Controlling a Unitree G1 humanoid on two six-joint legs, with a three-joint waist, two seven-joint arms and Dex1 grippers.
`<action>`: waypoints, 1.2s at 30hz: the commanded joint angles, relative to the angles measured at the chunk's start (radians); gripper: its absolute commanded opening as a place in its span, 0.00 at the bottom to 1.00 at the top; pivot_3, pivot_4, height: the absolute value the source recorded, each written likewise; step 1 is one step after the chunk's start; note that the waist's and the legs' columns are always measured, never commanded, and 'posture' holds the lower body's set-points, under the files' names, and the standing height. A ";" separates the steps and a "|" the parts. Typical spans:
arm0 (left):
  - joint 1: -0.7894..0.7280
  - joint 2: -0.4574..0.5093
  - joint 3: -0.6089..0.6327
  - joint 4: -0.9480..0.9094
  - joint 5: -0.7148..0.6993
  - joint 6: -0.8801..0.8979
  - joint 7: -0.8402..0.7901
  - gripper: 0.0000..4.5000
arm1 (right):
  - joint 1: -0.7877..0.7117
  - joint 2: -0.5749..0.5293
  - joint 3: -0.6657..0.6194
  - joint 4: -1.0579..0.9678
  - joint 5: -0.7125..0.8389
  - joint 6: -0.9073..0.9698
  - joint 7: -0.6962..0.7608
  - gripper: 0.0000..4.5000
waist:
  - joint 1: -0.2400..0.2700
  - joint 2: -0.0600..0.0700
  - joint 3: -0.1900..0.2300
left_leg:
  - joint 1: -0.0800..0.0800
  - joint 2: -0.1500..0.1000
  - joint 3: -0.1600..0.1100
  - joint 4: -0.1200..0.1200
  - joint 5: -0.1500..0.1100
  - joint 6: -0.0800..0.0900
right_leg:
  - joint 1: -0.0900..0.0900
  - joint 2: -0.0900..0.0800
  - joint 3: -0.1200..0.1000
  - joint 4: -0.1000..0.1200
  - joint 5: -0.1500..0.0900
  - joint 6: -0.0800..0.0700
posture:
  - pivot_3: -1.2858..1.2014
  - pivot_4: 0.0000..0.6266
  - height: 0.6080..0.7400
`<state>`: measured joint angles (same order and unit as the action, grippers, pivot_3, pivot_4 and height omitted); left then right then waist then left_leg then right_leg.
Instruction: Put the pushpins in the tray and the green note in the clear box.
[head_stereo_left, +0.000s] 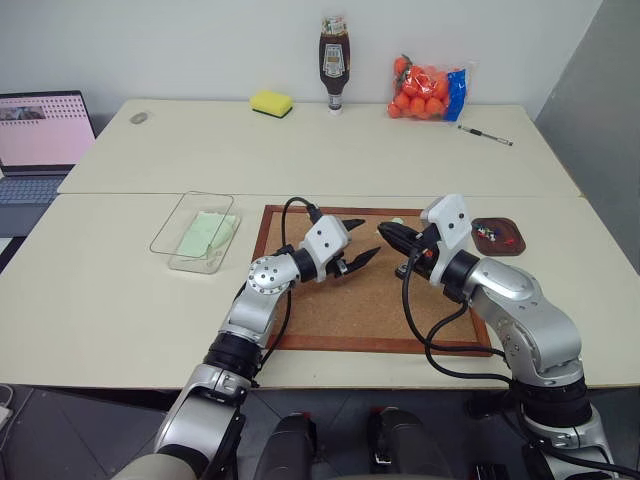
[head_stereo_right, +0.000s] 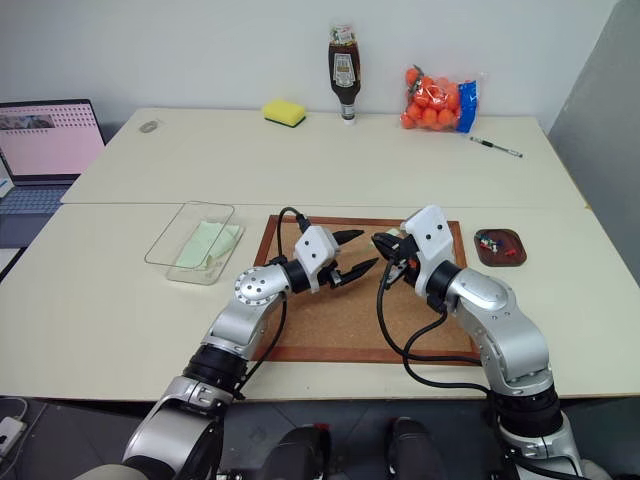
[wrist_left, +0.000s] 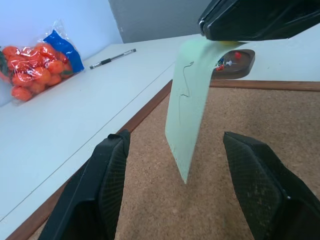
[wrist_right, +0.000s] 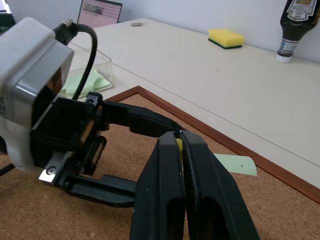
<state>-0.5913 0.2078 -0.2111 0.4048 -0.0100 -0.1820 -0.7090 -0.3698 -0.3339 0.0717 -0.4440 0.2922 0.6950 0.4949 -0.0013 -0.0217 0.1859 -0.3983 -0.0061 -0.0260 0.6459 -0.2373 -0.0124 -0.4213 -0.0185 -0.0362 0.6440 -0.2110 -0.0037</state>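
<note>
My left gripper's fingers are open and only the green note's hanging end (wrist_left: 184, 170) reaches them, so my left gripper should move farther outward to the note before its fingers close.
My right gripper (wrist_right: 179, 142) is shut on a yellow pushpin, with the green note (wrist_left: 187, 100), a pale yellow-green slip, hanging at its tips above the corkboard (head_stereo_left: 340, 300). My left gripper (head_stereo_left: 366, 240) faces it, open, with one finger (wrist_left: 107, 170) on each side of the hanging slip and not touching it. The dark brown tray (head_stereo_left: 478, 226) sits just right of the corkboard with several pushpins (head_stereo_left: 490, 235) in it. The clear box (head_stereo_left: 170, 232) stands left of the board and holds a paler mint-green sheet (head_stereo_left: 208, 234).
On the far table are a yellow sponge (head_stereo_left: 271, 102), a sauce bottle (head_stereo_left: 333, 65), a bag of oranges (head_stereo_left: 428, 88) and a pen (head_stereo_left: 485, 135). A laptop (head_stereo_left: 40, 135) is at the far left.
</note>
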 joint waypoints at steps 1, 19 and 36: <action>-0.040 -0.014 -0.008 0.033 0.035 -0.052 0.037 0.70 | -0.018 -0.002 -0.004 -0.054 0.020 0.006 -0.006 0.00 | 0.000 0.000 0.000 | 0.000 0.000 0.000 0.000 0.000 0.000 | 0.000 0.000 0.000 0.000 0.000 0.000 | 0.52 0.24 1.00; -0.061 -0.022 -0.018 0.108 0.091 -0.119 0.080 0.01 | -0.025 0.007 -0.012 -0.059 0.037 0.015 -0.035 0.00 | 0.000 0.000 0.000 | 0.000 0.000 0.000 0.000 0.000 0.000 | 0.000 0.000 -0.001 0.000 0.000 0.000 | 0.52 0.24 1.00; -0.056 -0.015 -0.028 0.140 0.142 -0.152 0.099 0.01 | -0.030 0.020 -0.154 -0.113 0.085 0.031 -0.148 0.00 | 0.001 0.000 0.000 | 0.000 0.000 0.000 0.000 0.000 0.000 | 0.000 0.000 0.000 0.000 0.000 0.000 | 0.52 0.24 1.00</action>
<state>-0.6362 0.1934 -0.2321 0.5605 0.1288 -0.3138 -0.6207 -0.3899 -0.3058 -0.0295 -0.5069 0.3465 0.7204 0.3622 -0.0007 -0.0218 0.1860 -0.3985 -0.0062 -0.0259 0.6458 -0.2373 -0.0124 -0.4214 -0.0186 -0.0366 0.6439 -0.2110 -0.0037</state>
